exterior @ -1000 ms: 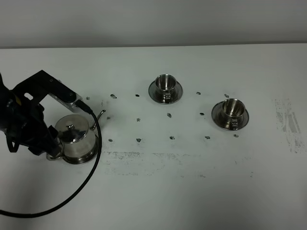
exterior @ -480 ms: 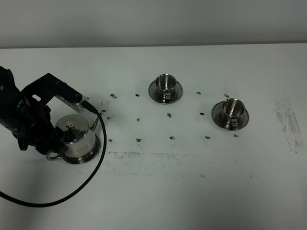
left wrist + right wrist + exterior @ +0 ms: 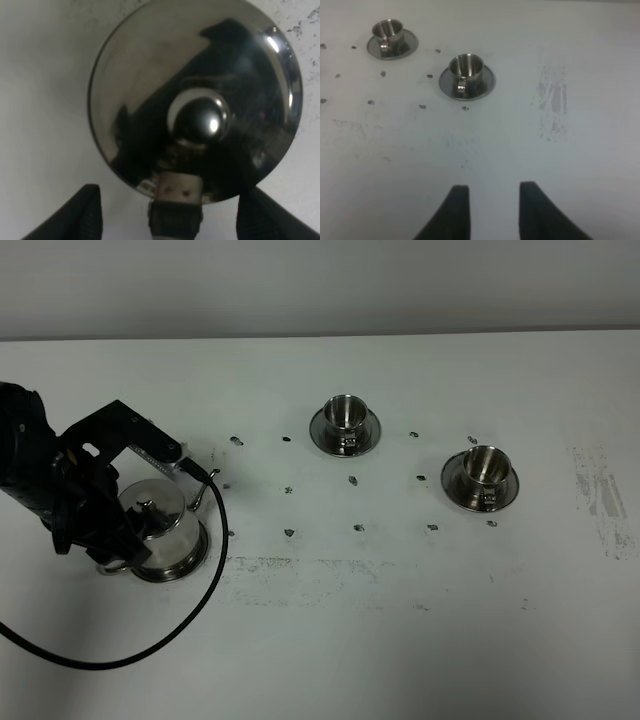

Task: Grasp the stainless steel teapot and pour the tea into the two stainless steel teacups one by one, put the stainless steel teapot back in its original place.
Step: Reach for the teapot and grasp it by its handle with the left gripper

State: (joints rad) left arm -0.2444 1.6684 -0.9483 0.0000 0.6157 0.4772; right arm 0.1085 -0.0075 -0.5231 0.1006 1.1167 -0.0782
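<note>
I expect the disc to stay behind when I lift the stainless steel teapot, because the round steel disc's rim is wider than the teapot's base.
The stainless steel teapot stands on its round steel disc at the left of the table, lid on, spout pointing to the back right. My left gripper is open at the pot's handle. In the left wrist view the lid fills the frame and the handle stands between my two spread fingers without touching them. The two teacups on saucers stand at the middle back and right. No tea shows. My right gripper is open and empty, over bare table.
The white table has small dark specks and smudges between the pot and the cups. A black cable loops from the left arm across the table's front left. Both cups show in the right wrist view.
My left arm has shifted right and closer over the teapot, so the fingers now straddle its handle. The teapot and cups have not moved.
</note>
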